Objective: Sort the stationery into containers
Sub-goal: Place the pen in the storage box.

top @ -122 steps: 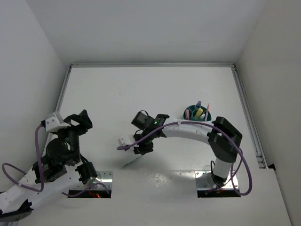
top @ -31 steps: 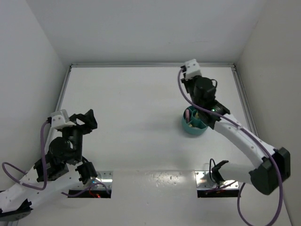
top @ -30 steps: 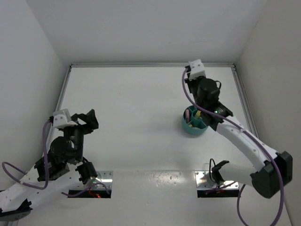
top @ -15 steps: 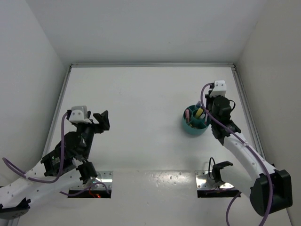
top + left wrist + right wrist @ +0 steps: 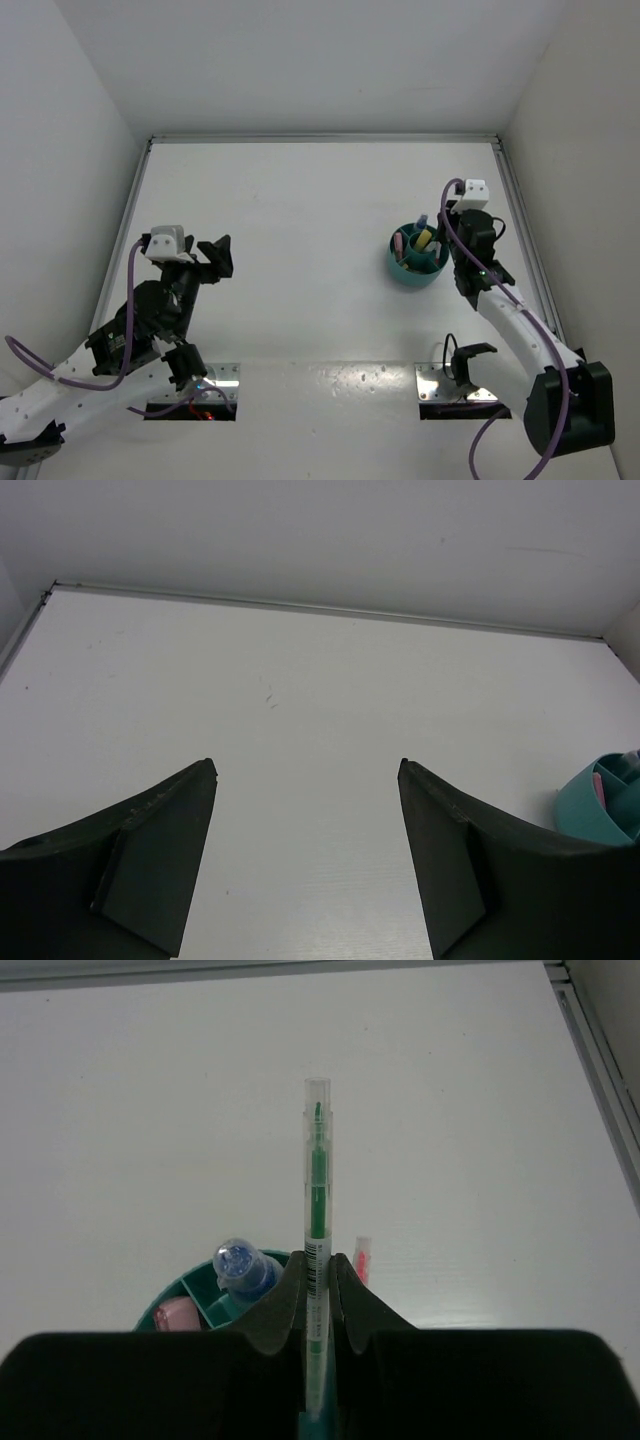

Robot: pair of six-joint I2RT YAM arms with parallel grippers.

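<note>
I should continue to lower my right gripper until the thin green pen [image 5: 318,1185] stands inside the teal-green cup, because the pen hangs upright over the cup, beside the thin pink pen [image 5: 361,1259].
The teal-green cup [image 5: 417,264] stands right of the table's middle and holds a pink marker [image 5: 398,241], a yellow marker [image 5: 424,239] and a blue-capped tube [image 5: 421,221]. My right gripper [image 5: 453,256] is at the cup's right side. In the right wrist view it [image 5: 318,1270] is shut on a thin green pen [image 5: 317,1175] that stands upright over the cup [image 5: 185,1295]. The blue-capped tube [image 5: 240,1263] and a thin pink pen [image 5: 361,1257] stick up beside the fingers. My left gripper [image 5: 214,258] [image 5: 305,770] is open and empty at the left.
A metal rail [image 5: 525,240] runs along the table's right edge, close to my right arm. White walls enclose the table on three sides. The cup's edge [image 5: 603,802] shows at the far right of the left wrist view.
My right gripper carried the green pen from the table's front to the back, then swung round to the cup's right side. My left gripper shifted a little to the right.
</note>
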